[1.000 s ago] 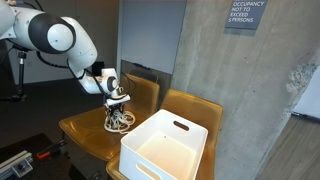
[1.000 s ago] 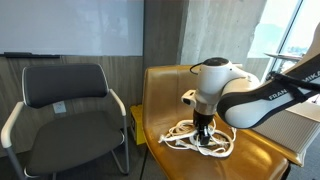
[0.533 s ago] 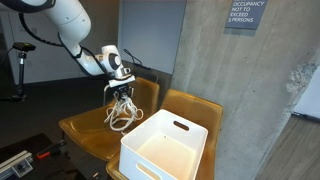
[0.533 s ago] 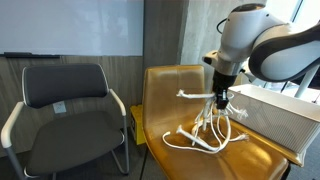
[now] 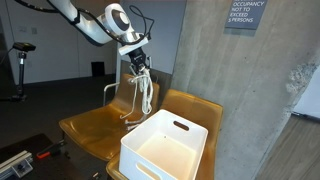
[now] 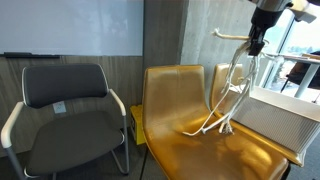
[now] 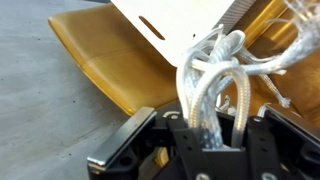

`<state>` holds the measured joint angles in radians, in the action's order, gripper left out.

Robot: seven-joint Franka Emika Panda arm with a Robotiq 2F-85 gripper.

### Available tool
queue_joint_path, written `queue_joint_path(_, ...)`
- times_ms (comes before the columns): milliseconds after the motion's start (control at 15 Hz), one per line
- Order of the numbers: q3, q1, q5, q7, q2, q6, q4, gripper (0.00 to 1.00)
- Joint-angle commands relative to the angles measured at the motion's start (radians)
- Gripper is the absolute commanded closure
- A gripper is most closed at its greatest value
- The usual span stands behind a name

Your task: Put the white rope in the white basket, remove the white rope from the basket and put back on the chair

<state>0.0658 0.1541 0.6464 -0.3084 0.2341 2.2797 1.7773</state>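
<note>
My gripper should raise the white rope higher, move it over the basket's opening (image 5: pixel 171 140) and then let it down inside, because the white rope's low end is hanging below the white basket's rim.
My gripper (image 5: pixel 137 66) is shut on the white rope (image 5: pixel 143 95) and holds it high above the yellow-brown chair (image 5: pixel 95 128). The rope hangs in long loops, its low end just touching or close over the seat in an exterior view (image 6: pixel 218 125). The white basket (image 5: pixel 165 148) stands on the neighbouring seat, beside and below the rope; it shows as a slatted white wall (image 6: pixel 282 118) too. In the wrist view the rope strands (image 7: pixel 213 85) run out from between the jaws (image 7: pixel 208 132), with the chair (image 7: pixel 110 60) and basket (image 7: pixel 170 20) below.
A grey concrete pillar (image 5: pixel 250 90) stands right behind the chairs. A black office chair (image 6: pixel 65 110) stands beside the yellow one. A whiteboard (image 6: pixel 70 28) hangs on the wall. A tripod (image 5: pixel 18 70) stands far off.
My gripper has risen from the chair seat with the rope and moved toward the basket side. The rope, first a pile on the seat, now hangs stretched out.
</note>
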Motion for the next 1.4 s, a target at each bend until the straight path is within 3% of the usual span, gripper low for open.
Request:
queue_joint_path(0, -0.005, -0.068, 0.038, -0.013, -0.126, -0.096, -0.024, 1.00)
queue_joint_path(267, 0.010, -0.154, 0.025, -0.094, -0.189, -0.200, -0.146, 1.00)
queue_joint_path(733, 0.068, -0.277, -0.007, -0.291, -0.126, -0.351, -0.485, 1.00)
queue_joint_path(1333, 0.071, -0.302, -0.015, -0.202, -0.128, -0.250, -0.216, 1.00)
